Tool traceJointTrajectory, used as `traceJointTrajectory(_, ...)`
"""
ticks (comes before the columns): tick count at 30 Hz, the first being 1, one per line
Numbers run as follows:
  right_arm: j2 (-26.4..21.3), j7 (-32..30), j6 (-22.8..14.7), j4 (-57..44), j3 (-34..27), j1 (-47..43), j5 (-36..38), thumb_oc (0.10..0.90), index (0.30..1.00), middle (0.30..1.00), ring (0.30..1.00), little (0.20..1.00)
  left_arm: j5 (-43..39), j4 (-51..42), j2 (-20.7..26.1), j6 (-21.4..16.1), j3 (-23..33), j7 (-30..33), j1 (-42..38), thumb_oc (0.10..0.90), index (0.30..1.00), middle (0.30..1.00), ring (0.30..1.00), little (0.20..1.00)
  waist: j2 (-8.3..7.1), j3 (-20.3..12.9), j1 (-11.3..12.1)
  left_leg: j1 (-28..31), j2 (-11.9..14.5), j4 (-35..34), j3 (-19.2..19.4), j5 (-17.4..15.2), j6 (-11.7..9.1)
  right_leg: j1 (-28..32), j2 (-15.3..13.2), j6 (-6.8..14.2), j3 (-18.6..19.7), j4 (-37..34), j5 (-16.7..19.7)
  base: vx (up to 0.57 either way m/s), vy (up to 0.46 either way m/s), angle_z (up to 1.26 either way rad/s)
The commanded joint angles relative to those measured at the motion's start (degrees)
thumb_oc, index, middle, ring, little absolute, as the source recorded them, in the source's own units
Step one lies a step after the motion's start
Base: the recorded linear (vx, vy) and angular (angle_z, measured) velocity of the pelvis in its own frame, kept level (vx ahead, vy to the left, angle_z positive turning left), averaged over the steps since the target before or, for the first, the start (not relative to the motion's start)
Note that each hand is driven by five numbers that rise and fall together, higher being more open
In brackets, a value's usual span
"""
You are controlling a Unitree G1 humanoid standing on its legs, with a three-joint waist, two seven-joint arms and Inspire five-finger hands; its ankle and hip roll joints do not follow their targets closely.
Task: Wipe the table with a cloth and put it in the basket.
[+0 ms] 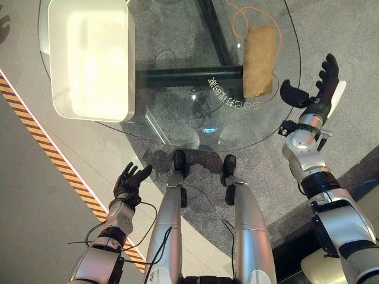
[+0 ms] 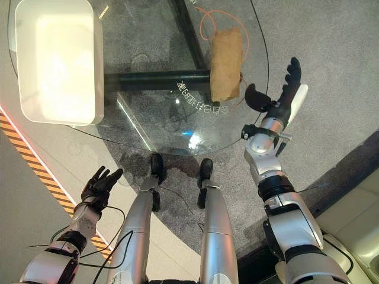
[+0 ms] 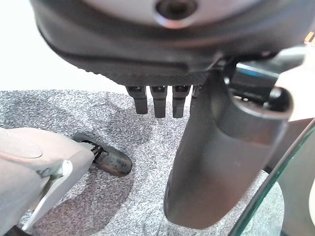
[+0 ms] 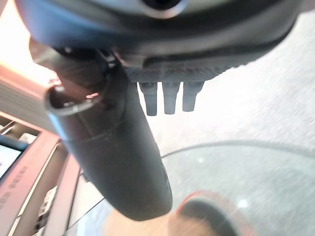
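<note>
The tan cloth (image 1: 259, 61) is folded in a narrow piece (image 1: 273, 59), so I expect its layers to gather at the cloth's held end and drag along together when the robot wipes.
A tan folded cloth (image 1: 259, 60) lies on the round glass table (image 1: 177, 112) near its right side. A white rectangular basket (image 1: 92, 56) stands on the table's left part. My right hand (image 1: 314, 89) hovers open just right of the cloth, at the table's right edge, fingers straight and thumb spread, holding nothing. My left hand (image 1: 130, 180) hangs low at the lower left, below the table's near edge, open with relaxed fingers and nothing in it. In the right wrist view my thumb (image 4: 115, 152) stretches over the glass rim.
A dark frame bar (image 1: 189, 76) runs under the glass. An orange cord (image 1: 240, 21) loops by the cloth's far end. An orange-and-black striped floor strip (image 1: 53, 157) crosses the floor at left. A cream object (image 1: 323, 269) sits at the lower right.
</note>
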Motion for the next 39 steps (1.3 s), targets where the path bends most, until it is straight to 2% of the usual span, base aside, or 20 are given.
traceJointTrajectory(1, -3.82, -2.59, -1.55, -5.96, 0.52, -1.86, -1.43, 0.8, 0.9, 0.9, 0.9, 0.9, -2.27, 0.63, 0.9, -3.06, 1.87, 1.14, 1.75, 0.8, 0.9, 0.9, 0.9, 0.9, 1.1, -1.21, -0.16, 1.25, -2.84, 4.16, 2.06, -5.56, 1.3, 2.56, 1.53, 0.15, -1.67, -5.02, 1.16, 0.01, 0.046, 0.03)
traceJointTrajectory(6, -1.76, -2.03, 0.88, -9.0, 1.93, -2.48, -2.64, 0.8, 0.9, 0.9, 0.9, 0.9, -2.33, 0.34, -0.55, -3.46, 1.55, 1.52, 1.88, 0.8, 0.9, 0.9, 0.9, 0.9, 1.73, -1.21, -0.16, 2.14, -2.99, 3.49, 2.78, -5.52, 1.19, 2.95, 1.41, 0.06, -1.95, -5.14, 0.78, 0.02, 0.044, 0.01)
traceJointTrajectory(10, -0.42, -2.12, 4.68, -10.58, 4.04, -3.26, -3.48, 0.8, 0.9, 0.9, 0.9, 0.9, -2.59, -0.23, -1.31, -3.47, 1.12, 1.93, 2.1, 0.8, 0.9, 0.9, 0.9, 0.9, 2.28, -1.21, 0.02, 2.57, -3.01, 3.13, 3.43, -5.5, 1.08, 3.19, 1.1, -0.17, -2.22, -5.06, 0.26, 0.03, 0.044, -0.01)
traceJointTrajectory(20, 1.71, -2.23, 9.47, -9.6, 6.46, -5.61, -0.87, 0.8, 0.9, 0.9, 0.9, 0.9, -0.92, -0.13, -2.56, -3.2, 0.78, 1.46, 3.45, 0.8, 0.9, 0.9, 0.9, 0.9, 2.98, -1.21, 0.93, 3.37, -3.03, 3.04, 4.07, -5.45, 1.31, 3.68, 0.75, -0.66, -2.76, -4.47, -0.12, 0.04, 0.002, 0.01)
traceJointTrajectory(23, 2.24, -2.12, 12.15, -10.31, 6.89, -6.18, -0.82, 0.8, 0.9, 0.9, 0.9, 0.9, -0.39, -0.83, -3.14, -3.18, 0.54, 2.05, 3.89, 0.8, 0.9, 0.9, 0.9, 0.9, 3.18, -1.21, 1.06, 3.57, -3.07, 3.16, 4.26, -5.39, 1.36, 3.69, 0.7, -0.76, -2.71, -4.19, -0.13, 0.03, 0.009, 0.01)
traceJointTrajectory(30, 3.77, -0.93, 13.61, -10.46, 7.49, -6.77, 0.53, 0.8, 0.9, 0.9, 0.9, 0.9, 0.19, -1.25, -3.8, -2.97, 0.39, 2.16, 4.45, 0.8, 0.9, 0.9, 0.9, 0.9, 3.62, -1.21, 1.27, 3.83, -3.23, 3.36, 4.38, -5.23, 1.44, 3.65, 0.78, -0.85, -2.51, -3.43, -0.25, 0.01, 0.003, 0.0)
traceJointTrajectory(39, 5.05, -3.38, 19.07, -9.96, 8.44, -6.29, -0.95, 0.8, 0.9, 0.9, 0.9, 0.9, 0.46, -1.84, -4.49, -3.02, 0.05, 2.73, 4.81, 0.8, 0.9, 0.9, 0.9, 0.9, 3.79, -1.21, 1.43, 4.1, -3.13, 2.92, 4.67, -5.0, 1.61, 3.6, 0.77, -0.84, -2.47, -3.35, -0.14, 0.0, 0.0, 0.0)
